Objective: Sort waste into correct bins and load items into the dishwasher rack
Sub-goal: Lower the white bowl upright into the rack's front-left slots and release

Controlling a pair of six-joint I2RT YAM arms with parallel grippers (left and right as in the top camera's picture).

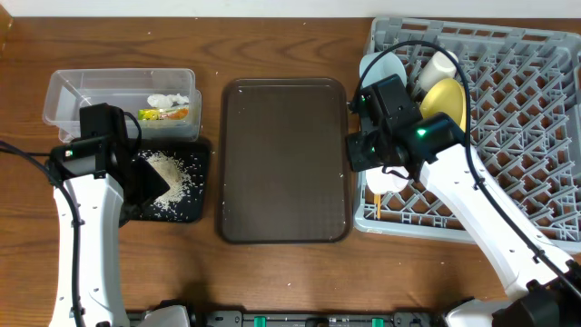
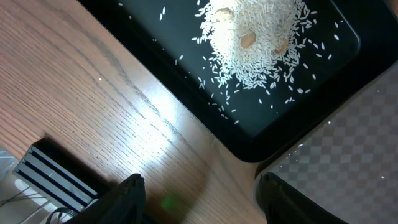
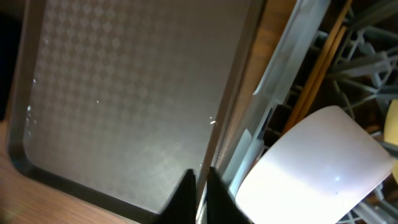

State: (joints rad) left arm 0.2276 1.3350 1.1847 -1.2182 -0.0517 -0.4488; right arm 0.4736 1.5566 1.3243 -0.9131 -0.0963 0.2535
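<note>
I should use my right gripper to push the rack's rim (image 1: pixel 359 205) by its near corner (image 1: pixel 359 224) away from the serving tray, because the dishwasher rack is slanted with that corner close to the serving tray.
The grey dishwasher rack (image 1: pixel 526 136) fills the right side. It holds a yellow plate (image 1: pixel 448 100), a pale cup (image 1: pixel 438 65), a light blue bowl (image 1: pixel 381 68) and a white bowl (image 1: pixel 388 182). My right gripper (image 3: pixel 200 174) is shut and empty, just above the rack's left rim next to the white bowl (image 3: pixel 317 162); wooden chopsticks (image 3: pixel 323 56) lie in the rack beyond. My left gripper (image 2: pixel 200 180) is open and empty over bare wood at the corner of the black tray (image 2: pixel 186 37), which carries a heap of rice (image 2: pixel 255 37). The clear tub (image 1: pixel 73 95) holds the wrapper (image 1: pixel 163 113) and white scraps (image 1: pixel 168 99).
A dark brown serving tray (image 1: pixel 286 163) lies between the black tray and the rack, its edge close beside both. A black box with ribs (image 2: pixel 56 177) sits at the table's front edge near my left gripper.
</note>
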